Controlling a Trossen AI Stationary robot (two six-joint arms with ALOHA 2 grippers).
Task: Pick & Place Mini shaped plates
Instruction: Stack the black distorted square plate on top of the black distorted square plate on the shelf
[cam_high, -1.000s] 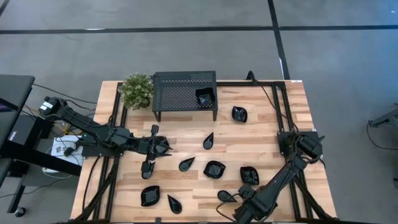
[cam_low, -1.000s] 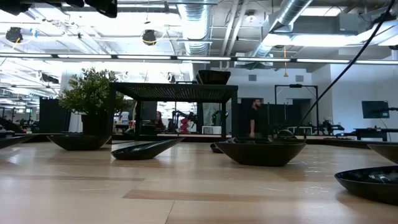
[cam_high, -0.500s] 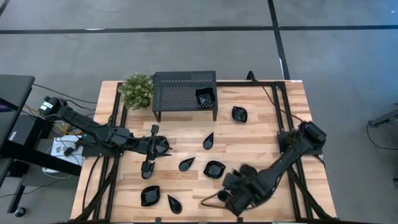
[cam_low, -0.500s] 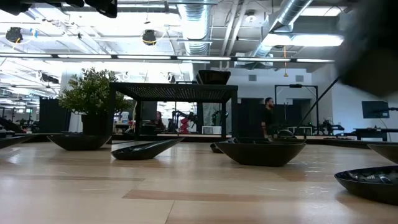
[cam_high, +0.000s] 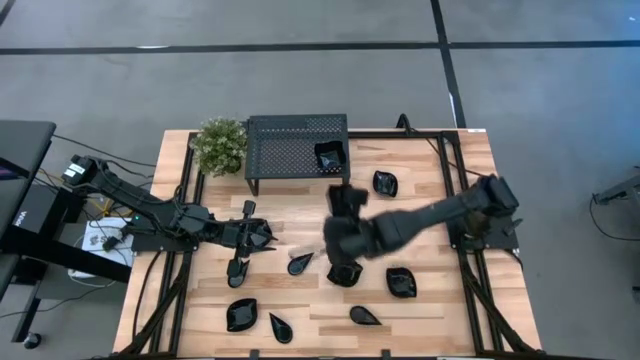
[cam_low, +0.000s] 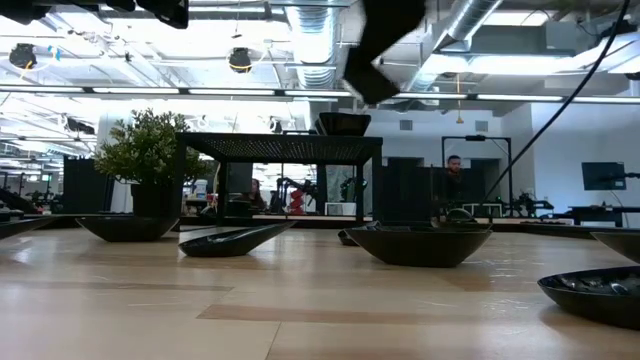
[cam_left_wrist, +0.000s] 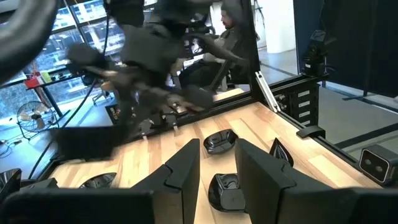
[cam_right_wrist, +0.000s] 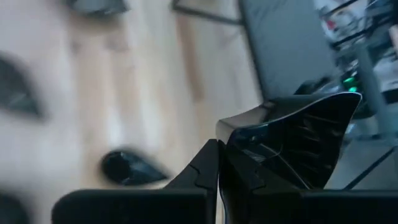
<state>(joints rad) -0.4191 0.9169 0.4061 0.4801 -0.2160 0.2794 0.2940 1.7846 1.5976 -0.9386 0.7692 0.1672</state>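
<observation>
My right gripper is holding the distorted square plate by its rim, and the rack's plate lies open. I should keep moving toward the rack's plate until both plates nest together.
Several mini shaped plates, glossy black, lie on the wooden table: a teardrop one, a squarish one, another teardrop, and more near the near-left corner. One sits on top of the black perforated rack. My right gripper hangs above the table's middle, in front of the rack, shut on a distorted square plate. In the low view it is a dark blur up high. My left gripper waits open over the table's left part, touching nothing. My right gripper pinches the distorted square plate by its rim between the two fingers. The plate is lifted clear of the table and sits tilted, a pointed corner sticking out away from the fingers. The side the fingers come from does not show.
The rack and a green potted plant stand along the far edge. Plates are scattered over the table's middle and near part. Black rails run down the left and right sides. People stand in the room behind.
My right arm has swung up from the table's near edge, just right of that edge's middle, toward the table's middle and the rack, fast enough to blur. The plates on the table have stayed where they were.
</observation>
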